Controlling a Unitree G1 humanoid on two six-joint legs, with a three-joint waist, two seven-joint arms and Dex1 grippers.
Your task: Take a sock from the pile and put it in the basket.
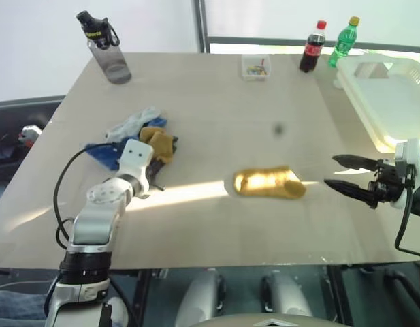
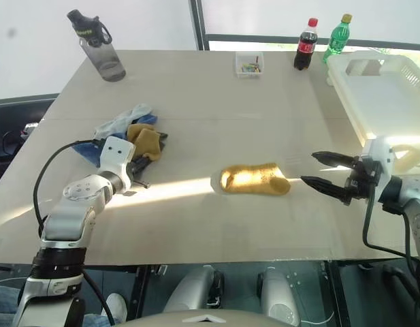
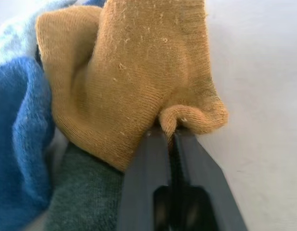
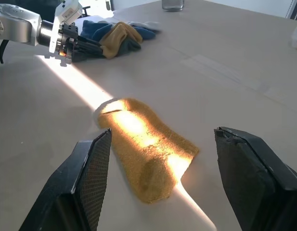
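Observation:
I expect the lone mustard sock (image 1: 267, 182) to double over and stay bundled when I fold and carry it, because it lies flat with a slack, dented end (image 1: 293, 186).
The pile (image 1: 138, 139) of mustard, blue, pale and dark green socks lies on the left of the table. My left gripper (image 3: 172, 132) is at its near edge, its fingers close together. The tips press on a fold of a mustard sock (image 3: 138, 82); I cannot tell if the fold is pinched. Another mustard sock (image 1: 267, 182) lies flat alone in the middle of the table. My right gripper (image 1: 330, 171) hovers just right of it, open, pointing at it, with nothing between its fingers. The white basket (image 1: 393, 95) stands at the far right.
At the table's far edge stand a grey water bottle (image 1: 106, 51) on the left, a small clear box (image 1: 255, 67) of coloured bits, a cola bottle (image 1: 312, 46) and a green bottle (image 1: 344, 41). A black cable loops beside my left arm.

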